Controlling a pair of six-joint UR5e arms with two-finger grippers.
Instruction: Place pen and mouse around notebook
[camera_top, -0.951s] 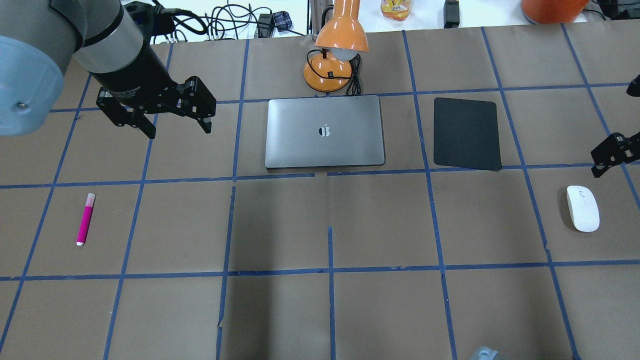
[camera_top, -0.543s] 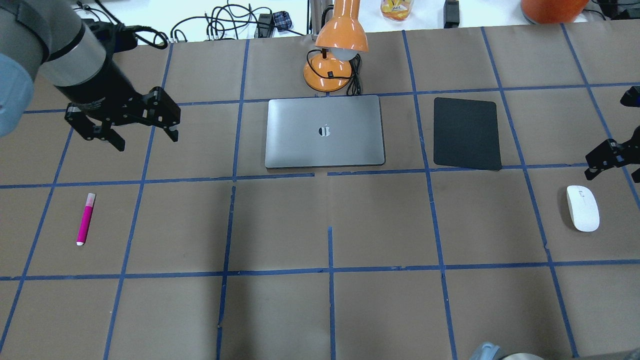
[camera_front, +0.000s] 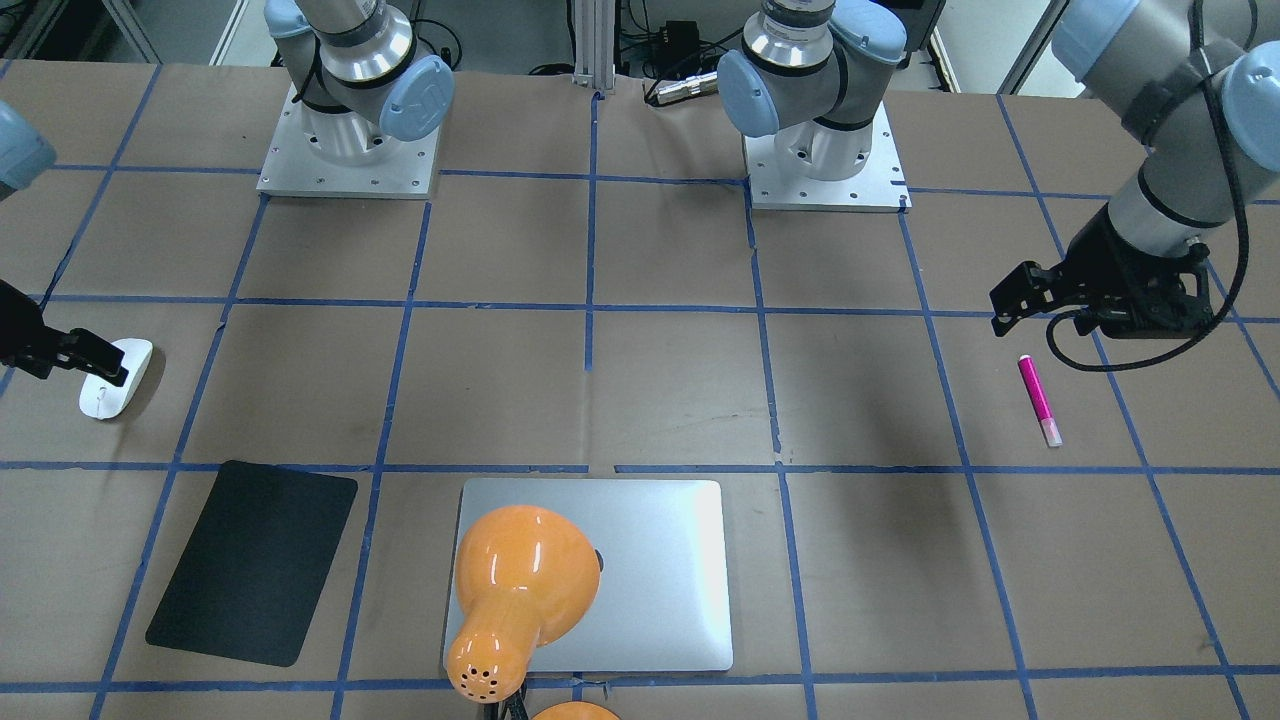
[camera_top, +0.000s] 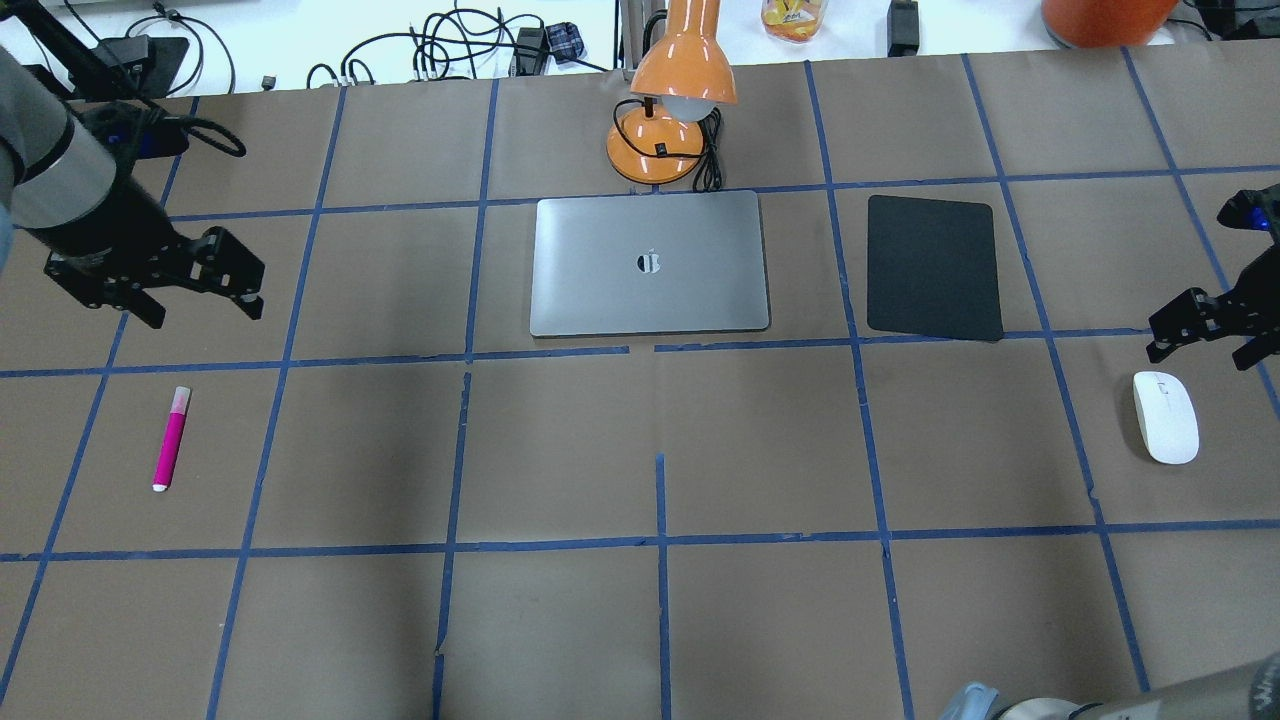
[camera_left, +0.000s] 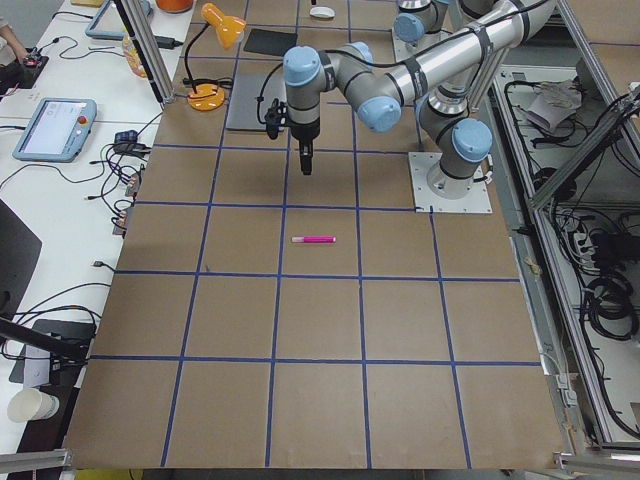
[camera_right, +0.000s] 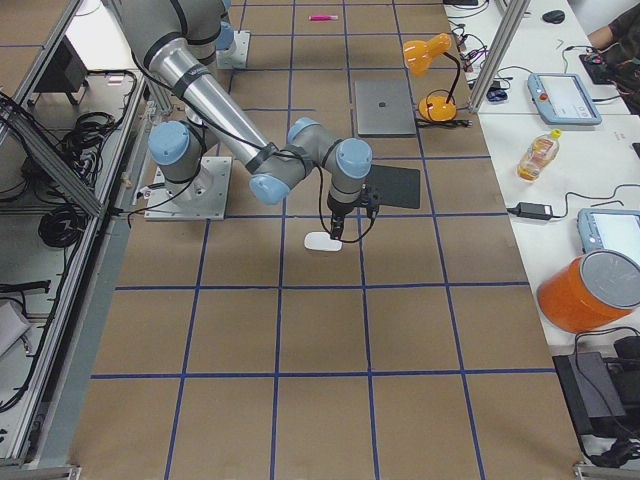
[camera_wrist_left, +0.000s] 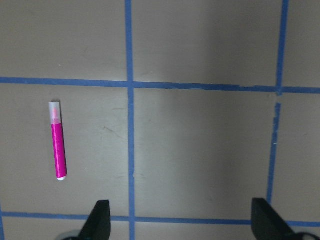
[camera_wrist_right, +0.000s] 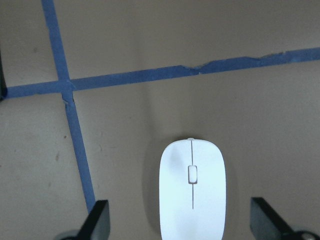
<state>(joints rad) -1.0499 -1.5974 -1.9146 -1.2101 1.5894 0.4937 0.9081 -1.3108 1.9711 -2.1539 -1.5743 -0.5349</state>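
My gripper is about to lift the white mouse (camera_front: 115, 379) and carry it to the black mat. The mouse will come away by itself, because the rounded front end (camera_wrist_right: 192, 143) is cordless.
The magenta pen (camera_top: 171, 438) lies flat on the brown table at the left, also in the left wrist view (camera_wrist_left: 58, 142). My left gripper (camera_top: 205, 312) hangs open above the table, beyond the pen and a little to its right, holding nothing (camera_wrist_left: 182, 222). The white mouse (camera_top: 1165, 416) rests at the far right. My right gripper (camera_top: 1200, 355) is open just above the mouse's far end, and the mouse (camera_wrist_right: 192, 190) lies on the table below the fingers. The silver notebook (camera_top: 650, 262) lies closed at the table's centre back.
An orange desk lamp (camera_top: 670, 100) stands just behind the notebook, and its shade (camera_front: 520, 590) covers part of the notebook in the front-facing view. A black mat (camera_top: 933, 266) lies to the notebook's right. Cables and devices line the table's back edge.
My left gripper has moved left and nearer, toward the pen, staying open. My right gripper has come nearer, over the mouse. Pen, mouse and notebook have not moved.
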